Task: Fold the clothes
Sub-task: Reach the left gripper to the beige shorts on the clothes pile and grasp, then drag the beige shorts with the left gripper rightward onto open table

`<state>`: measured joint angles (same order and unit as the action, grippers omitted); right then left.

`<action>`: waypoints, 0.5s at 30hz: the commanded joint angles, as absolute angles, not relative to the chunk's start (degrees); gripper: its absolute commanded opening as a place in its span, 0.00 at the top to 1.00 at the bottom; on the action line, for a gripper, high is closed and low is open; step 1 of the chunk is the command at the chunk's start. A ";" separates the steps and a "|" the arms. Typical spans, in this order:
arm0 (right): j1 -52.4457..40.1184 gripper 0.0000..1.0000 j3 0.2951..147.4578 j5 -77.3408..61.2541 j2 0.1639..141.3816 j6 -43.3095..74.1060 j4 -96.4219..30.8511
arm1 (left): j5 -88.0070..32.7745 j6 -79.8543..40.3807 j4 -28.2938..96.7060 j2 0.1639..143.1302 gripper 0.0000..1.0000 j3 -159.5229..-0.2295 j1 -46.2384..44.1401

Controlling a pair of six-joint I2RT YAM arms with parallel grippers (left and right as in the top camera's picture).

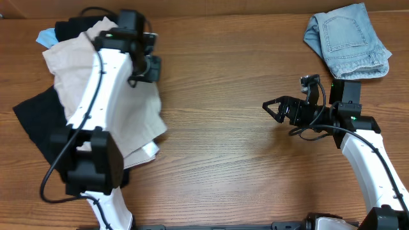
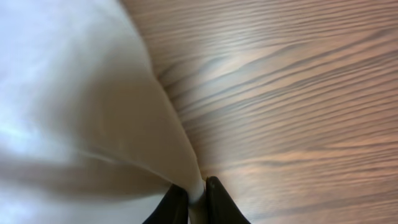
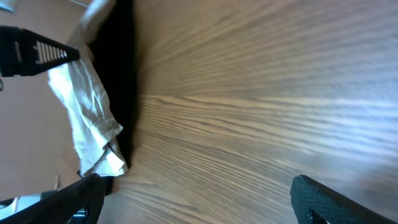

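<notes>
I should go on drawing the cream shorts toward the open wood (image 1: 208,96) until they clear the black garment before I release; my left gripper's fingers pinch only the cream cloth (image 2: 191,173).
The clothes are pale cream shorts (image 1: 137,121), lying crumpled at the table's left, partly over a black garment and partly under my left arm. My left gripper (image 1: 150,67) is at their right edge, near the back. In the left wrist view it (image 2: 197,199) is shut on a thin fold of the cream cloth (image 2: 74,112), pinched between the two black fingers. My right gripper (image 1: 271,108) hovers open over bare wood at mid-right, pointing left. Its fingers (image 3: 329,199) stand wide apart with nothing between them, and the cream shorts (image 3: 87,118) lie far ahead.
A big black garment (image 1: 35,121) lies under the shorts at the left, also seen as a dark strip (image 3: 121,81). Folded light-blue denim shorts (image 1: 348,41) sit at the back right. A small light-blue item (image 1: 46,37) peeks out at the far left.
</notes>
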<state>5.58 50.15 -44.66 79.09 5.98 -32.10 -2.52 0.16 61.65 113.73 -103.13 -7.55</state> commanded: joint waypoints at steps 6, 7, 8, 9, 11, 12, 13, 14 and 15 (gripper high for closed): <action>5.43 0.01 51.24 -39.88 79.15 5.74 -33.50 | -8.05 1.30 60.60 114.50 0.93 -112.88 -13.52; 5.43 0.01 51.24 -39.88 79.15 5.74 -33.39 | -8.75 1.30 61.56 114.50 0.93 -114.91 -13.63; 5.43 0.01 51.24 -39.88 79.15 5.74 -33.34 | -9.89 1.30 62.57 114.52 0.94 -117.30 -13.78; 5.43 0.01 51.24 -39.88 79.15 5.74 -33.34 | -11.66 1.30 63.48 114.52 0.94 -119.72 -13.91; 5.43 0.01 51.24 -39.86 79.15 5.74 -33.32 | -15.99 1.30 64.29 114.52 0.95 -123.57 -14.35; 5.43 0.01 51.24 -39.88 79.15 5.76 -33.30 | -17.87 1.32 64.16 114.50 0.95 -124.62 -14.68; 5.43 0.01 51.24 -39.86 79.15 5.74 -33.26 | -19.62 1.32 63.70 114.52 0.95 -125.49 -15.11; 5.43 0.01 51.24 -39.86 79.15 5.76 -33.17 | -20.67 1.32 63.05 114.52 0.95 -125.75 -15.64; 5.43 0.01 51.24 -39.86 79.15 5.76 -33.12 | -21.34 1.32 62.26 114.54 0.94 -125.75 -16.32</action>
